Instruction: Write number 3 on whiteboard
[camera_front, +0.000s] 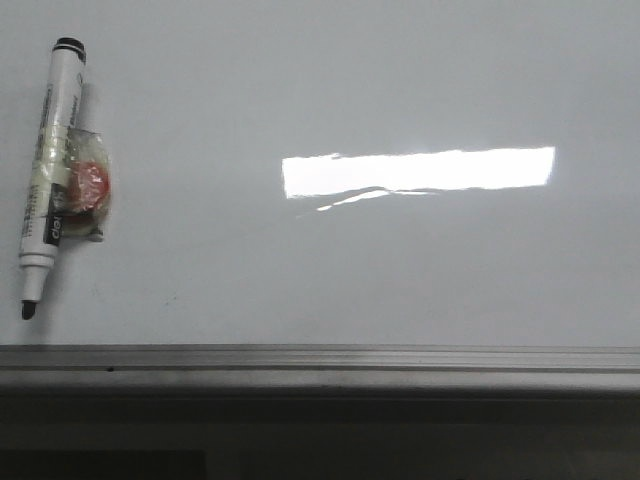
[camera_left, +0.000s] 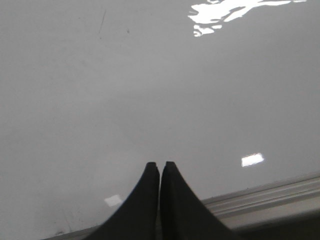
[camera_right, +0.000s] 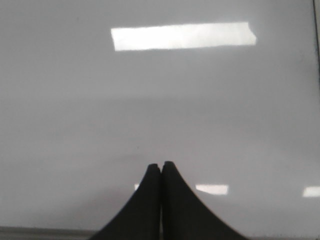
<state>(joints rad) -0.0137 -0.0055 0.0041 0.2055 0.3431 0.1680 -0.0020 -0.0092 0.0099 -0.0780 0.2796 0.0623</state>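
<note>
The marker is on my left gripper's side, away from my right gripper, so next my left gripper grabs it near its tip and lifts it toward my right gripper.
The whiteboard is a glossy pale grey board that fills the front view, with a bright rectangular reflection and a grey metal edge strip along its near side. No drawn number 3 shows on it in any view. A white marker pen with a black tip lies uncapped at the far left, tip toward the near edge. No gripper shows in the front view. My left gripper is shut and empty above bare board near the edge strip. My right gripper is shut and empty above bare board.
A small clear holder with a red round part lies against the marker's right side. The metal edge strip runs along the board's near side, and it also shows in the left wrist view. A faint short scratch mark shows on the board.
</note>
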